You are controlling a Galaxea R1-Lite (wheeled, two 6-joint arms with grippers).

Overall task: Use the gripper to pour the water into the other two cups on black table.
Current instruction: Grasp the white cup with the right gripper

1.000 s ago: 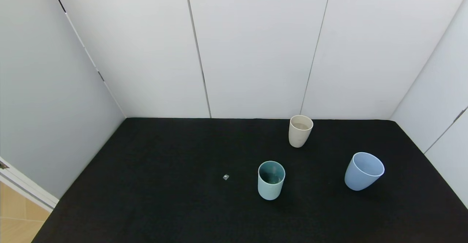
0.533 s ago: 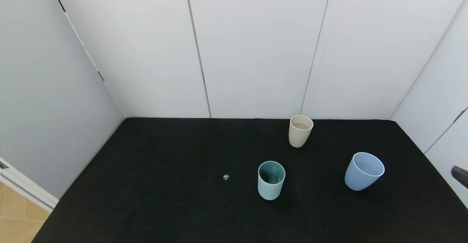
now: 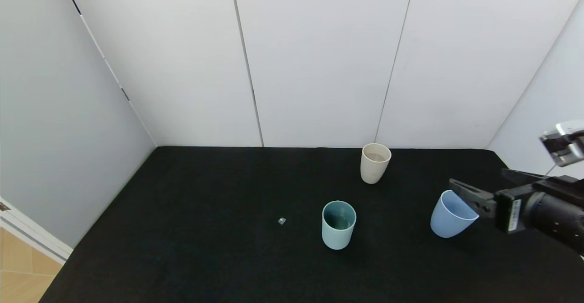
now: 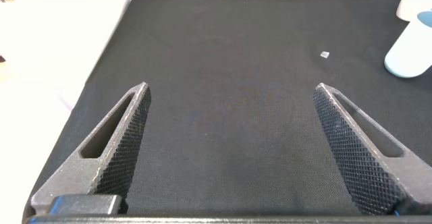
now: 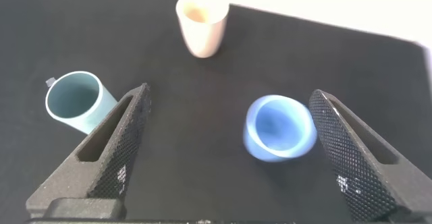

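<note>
I can see the water's sheen (image 3: 376,156) below the beige cup's rim (image 3: 376,161), so the water will spill over that rim only when I tilt the beige cup far.
On the black table (image 3: 205,202) stand a teal-green cup (image 3: 338,224), a wider periwinkle-blue cup (image 3: 449,218) to its right, and a beige cup (image 3: 375,163) farther back with a faint sheen of water inside. My right gripper (image 3: 476,176) reaches in from the right, open and empty, above the blue cup's right side. In the right wrist view the gripper (image 5: 228,96) is open, with the blue cup (image 5: 279,126) below between its fingers, the teal cup (image 5: 75,101) beside it and the beige cup (image 5: 201,25) beyond. My left gripper (image 4: 231,89) is open and empty over bare cloth.
A tiny pale speck (image 3: 281,221) lies on the cloth left of the teal cup. White wall panels (image 3: 319,65) close the table at the back and on both sides. The table's left front corner meets a wooden floor (image 3: 23,271).
My right gripper has come into the head view from the right edge and moved left to above the blue cup. The cups have not moved.
</note>
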